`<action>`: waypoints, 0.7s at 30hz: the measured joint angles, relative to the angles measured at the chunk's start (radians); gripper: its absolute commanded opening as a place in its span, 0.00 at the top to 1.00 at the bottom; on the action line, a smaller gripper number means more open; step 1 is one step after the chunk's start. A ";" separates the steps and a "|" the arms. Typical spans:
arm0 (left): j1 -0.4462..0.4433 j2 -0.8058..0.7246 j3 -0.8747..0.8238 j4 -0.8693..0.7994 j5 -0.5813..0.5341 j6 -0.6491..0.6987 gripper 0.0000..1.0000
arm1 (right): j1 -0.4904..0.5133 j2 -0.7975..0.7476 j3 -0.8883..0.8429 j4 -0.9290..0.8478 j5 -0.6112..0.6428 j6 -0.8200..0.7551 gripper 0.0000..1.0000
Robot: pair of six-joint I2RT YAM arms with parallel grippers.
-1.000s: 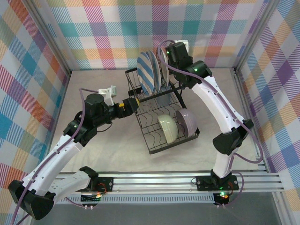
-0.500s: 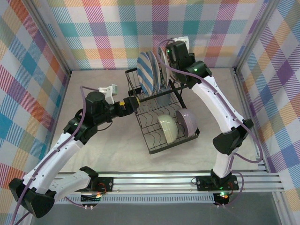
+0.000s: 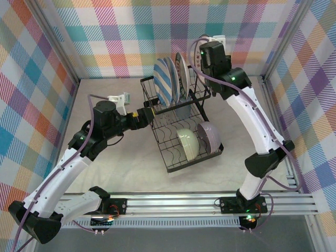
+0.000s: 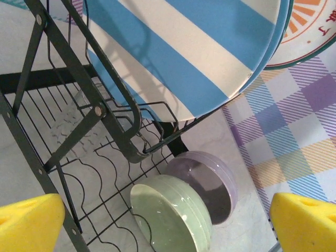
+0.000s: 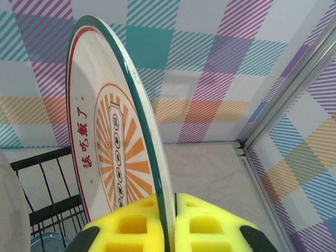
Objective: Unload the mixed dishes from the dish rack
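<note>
The robot's right gripper is holding the orange-rayed plate [image 5: 113, 126] with its opposite rim [image 5: 90, 21] free. The left gripper should keep going toward that rim of the plate until its fingers are on both sides of it.
The black wire dish rack [image 3: 181, 137] stands mid-table. Blue-and-white striped plates [image 3: 164, 81] stand upright at its far end. My right gripper [image 3: 202, 62] is shut on the rim of a plate with orange rays and a green edge [image 5: 113, 142], held upright above the rack's far right corner. A pale green bowl [image 3: 187, 143] and a lavender bowl [image 3: 210, 136] lean in the near slots. My left gripper [image 3: 149, 116] hangs open at the rack's left side, with nothing between its yellow pads [image 4: 29, 223]. A grey-blue tumbler [image 5: 50, 242] peeks through the wires.
Plaid walls close in the back and both sides, and a metal frame post [image 5: 294, 100] runs up just right of the held plate. Bare pale table [image 3: 113, 168] lies left of the rack, and more [image 5: 210, 173] behind the plate.
My right gripper has risen and shifted right and back, drawing the orange-rayed plate up away from the striped plates. The left arm has barely moved.
</note>
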 measured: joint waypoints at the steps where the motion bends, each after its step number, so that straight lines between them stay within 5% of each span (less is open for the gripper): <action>1: 0.000 0.000 0.008 -0.009 -0.002 0.003 0.00 | -0.002 -0.008 0.000 0.000 0.000 0.000 1.00; 21: 0.000 0.130 0.332 -0.052 0.040 0.030 0.00 | -0.200 -0.300 0.068 -0.142 -0.431 0.357 1.00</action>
